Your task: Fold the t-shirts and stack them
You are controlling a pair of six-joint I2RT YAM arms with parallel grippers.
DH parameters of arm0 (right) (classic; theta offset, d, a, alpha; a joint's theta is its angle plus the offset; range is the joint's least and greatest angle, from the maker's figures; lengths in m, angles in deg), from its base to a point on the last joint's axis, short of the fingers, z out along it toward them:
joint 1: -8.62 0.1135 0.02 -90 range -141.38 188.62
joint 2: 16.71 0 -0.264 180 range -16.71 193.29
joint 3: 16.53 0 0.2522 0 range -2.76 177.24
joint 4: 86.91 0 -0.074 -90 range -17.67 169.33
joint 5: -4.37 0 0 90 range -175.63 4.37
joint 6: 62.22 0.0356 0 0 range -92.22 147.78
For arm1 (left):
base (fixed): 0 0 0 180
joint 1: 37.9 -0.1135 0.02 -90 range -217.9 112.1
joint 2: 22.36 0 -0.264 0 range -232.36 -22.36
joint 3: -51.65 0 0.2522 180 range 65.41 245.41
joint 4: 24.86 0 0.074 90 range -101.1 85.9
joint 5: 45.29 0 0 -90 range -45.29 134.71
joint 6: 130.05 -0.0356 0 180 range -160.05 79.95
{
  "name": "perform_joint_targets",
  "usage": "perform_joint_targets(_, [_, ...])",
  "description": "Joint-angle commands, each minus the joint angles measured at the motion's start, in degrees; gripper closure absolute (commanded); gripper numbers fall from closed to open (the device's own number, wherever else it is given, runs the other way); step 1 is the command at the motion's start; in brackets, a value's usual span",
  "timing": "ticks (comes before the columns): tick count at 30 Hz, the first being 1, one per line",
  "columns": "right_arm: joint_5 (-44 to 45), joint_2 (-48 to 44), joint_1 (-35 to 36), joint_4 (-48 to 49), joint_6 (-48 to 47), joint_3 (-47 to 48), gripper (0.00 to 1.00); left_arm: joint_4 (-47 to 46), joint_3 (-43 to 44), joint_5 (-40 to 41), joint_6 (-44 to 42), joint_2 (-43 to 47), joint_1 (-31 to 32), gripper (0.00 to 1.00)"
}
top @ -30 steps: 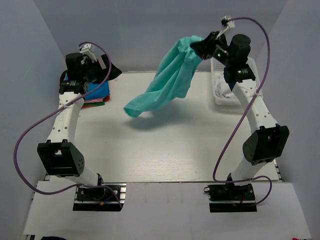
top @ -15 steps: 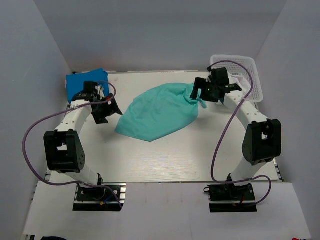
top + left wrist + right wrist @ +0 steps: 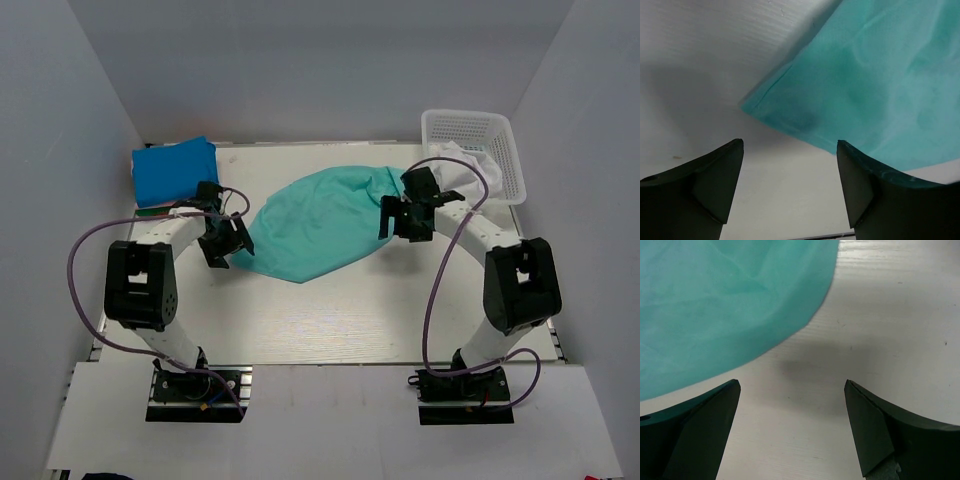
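Note:
The teal-green t-shirt is rumpled, with its far side bunched (image 3: 379, 181) close to my right gripper. Both my grippers should spread it out toward the table's front edge (image 3: 315, 345) before they fold it.
A teal-green t-shirt (image 3: 320, 225) lies spread and rumpled on the middle of the table. My left gripper (image 3: 232, 243) is low at its left edge, open, with nothing between its fingers. In the left wrist view the shirt's hemmed corner (image 3: 752, 102) lies just ahead of the left gripper (image 3: 790, 145). My right gripper (image 3: 397, 218) is at the shirt's right edge, open and empty. The right wrist view has the teal-green t-shirt (image 3: 730, 305) ahead to the left and bare table under the right gripper (image 3: 792, 382). A folded bright blue t-shirt (image 3: 175, 170) lies at the back left.
A white mesh basket (image 3: 500, 135) stands at the back right corner with white cloth (image 3: 462, 160) in it. Grey walls close in the table (image 3: 330, 310) on three sides. Purple cables loop beside both arms.
The right gripper held the teal-green shirt up in the air, then laid it on the table and let go. The left arm came from the blue pile to the shirt's left edge.

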Motion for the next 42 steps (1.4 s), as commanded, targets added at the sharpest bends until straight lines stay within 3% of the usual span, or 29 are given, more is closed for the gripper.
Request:
perform_joint_targets(1, [1.05,2.39,0.22,5.04,1.16,0.15,0.1,-3.02,1.76,3.45,1.44,-2.33,1.29,0.18])
perform_joint_targets(6, [0.7,7.93,0.22,8.64,2.57,1.82,0.1,-2.5,1.15,7.41,2.67,-4.54,2.96,0.29])
perform_joint_targets(9, [-0.44,11.54,0.14,8.48,1.51,4.27,0.15,-1.97,0.54,11.36,3.82,-6.73,2.96,0.34])
perform_joint_targets(11, [-0.53,13.74,0.31,8.65,1.34,5.86,0.26,-3.02,2.03,11.37,3.11,-8.22,2.96,0.39])
perform_joint_targets(14, [-2.82,15.58,0.23,9.26,0.9,7.7,0.4,-6.34,5.8,8.49,1.28,-11.74,2.96,0.62])
perform_joint_targets(15, [-2.9,15.94,0.22,9.18,0.99,8.32,0.47,-7.06,6.68,7.78,1.27,-12.7,2.96,0.96])
perform_joint_targets(16, [-2.64,16.29,0.31,9.35,0.9,9.37,0.55,-7.07,7.91,7.07,1.27,-14.45,2.96,1.0])
perform_joint_targets(19, [-2.64,17.35,0.31,10.05,-0.24,11.73,0.9,-10.05,10.99,5.66,0.39,-15.0,2.96,1.0])
perform_joint_targets(20, [-2.55,17.52,0.23,9.97,-1.11,12.71,0.98,-10.84,12.22,4.88,-0.39,-13.17,2.96,1.0])
perform_joint_targets(21, [-2.38,17.78,0.14,8.49,-1.38,13.85,1.0,-12.15,13.1,4.26,-1.53,-12.11,2.96,1.0])
perform_joint_targets(27, [0.7,16.29,0.05,-4.26,-4.64,37.45,1.0,-17.7,25.56,-0.76,-7.26,-6.12,3.49,1.0])
perform_joint_targets(33, [7.72,18.14,-0.3,-11.66,-7.53,66.11,1.0,-15.59,55.95,-1.38,-10.33,-11.56,2.97,1.0])
perform_joint_targets(34, [8.43,17.18,-0.22,-8.0,-9.1,67.2,1.0,-15.59,64.0,-1.37,-10.33,-12.62,2.96,1.0])
perform_joint_targets(37, [8.0,11.73,-0.22,4.67,-11.14,62.66,1.0,-17.52,75.38,-6.28,-10.33,-15.61,1.82,1.0])
perform_joint_targets(39, [5.72,6.84,-0.39,12.92,-11.14,58.52,1.0,-19.53,73.86,-5.06,-10.33,-13.0,1.82,1.0])
perform_joint_targets(42, [6.67,3.55,-0.13,16.47,-11.93,53.68,1.0,-26.3,63.34,-5.06,-10.33,-7.11,1.82,1.0])
